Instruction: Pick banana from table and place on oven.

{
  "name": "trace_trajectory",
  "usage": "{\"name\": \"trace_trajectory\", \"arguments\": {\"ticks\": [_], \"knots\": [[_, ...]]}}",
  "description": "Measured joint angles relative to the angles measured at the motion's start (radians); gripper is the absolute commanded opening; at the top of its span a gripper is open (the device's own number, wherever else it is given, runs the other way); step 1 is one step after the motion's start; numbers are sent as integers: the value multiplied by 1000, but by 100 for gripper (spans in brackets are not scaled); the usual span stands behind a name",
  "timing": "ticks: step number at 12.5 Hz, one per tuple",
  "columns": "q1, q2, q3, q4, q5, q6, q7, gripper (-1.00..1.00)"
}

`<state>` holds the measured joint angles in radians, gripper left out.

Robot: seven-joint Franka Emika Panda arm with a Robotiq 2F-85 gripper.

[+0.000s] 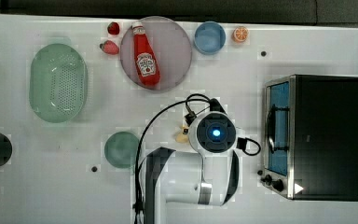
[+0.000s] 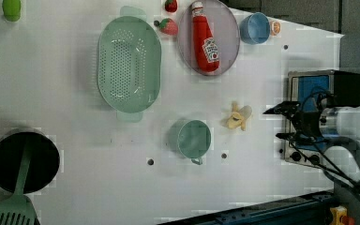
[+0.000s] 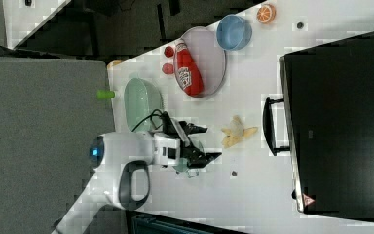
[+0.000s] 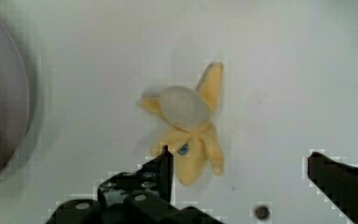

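Observation:
The pale fruit fits closely among the spread yellow peel flaps (image 4: 197, 152), so I expect the banana (image 4: 188, 123) to come up whole when I lift it.
The banana (image 1: 182, 135), small, pale yellow and half-peeled, lies on the white table (image 1: 51, 186) between the green cup and the oven (image 1: 326, 135). The oven is a black-topped box with a bluish glass door at the top view's right. My gripper (image 3: 207, 143) hangs above the table with its jaws open and nothing between them. In the wrist view the banana (image 4: 191, 130) lies just ahead of one black fingertip (image 4: 165, 161), off to one side of the gap in the gripper (image 4: 240, 163). In the left view the gripper (image 2: 281, 123) stands between the banana (image 2: 239, 118) and the oven (image 2: 318, 84).
A green cup (image 1: 121, 149) stands close to the banana. Farther back are a green colander (image 1: 58, 83), a ketchup bottle (image 1: 145, 53) on a round plate (image 1: 177, 51), a blue bowl (image 1: 209, 37), an orange slice (image 1: 240, 34) and strawberries (image 1: 109, 46). A black pot (image 2: 23, 161) holds a spatula.

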<state>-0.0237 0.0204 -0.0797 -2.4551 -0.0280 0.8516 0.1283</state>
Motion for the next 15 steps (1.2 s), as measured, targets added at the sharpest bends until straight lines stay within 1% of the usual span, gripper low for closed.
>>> {"name": "trace_trajectory", "arguments": {"ticks": [4,6,8,9,12,15], "knots": [[9,192,3,35,-21,132,0,100],[0,273,15,20,-22,205,0,100],[5,336,19,4,-8,282,1,100],[5,358,20,2,12,309,0,93],[5,394,34,0,15,433,0,18],[32,369,6,-27,22,468,1,-47]]}}
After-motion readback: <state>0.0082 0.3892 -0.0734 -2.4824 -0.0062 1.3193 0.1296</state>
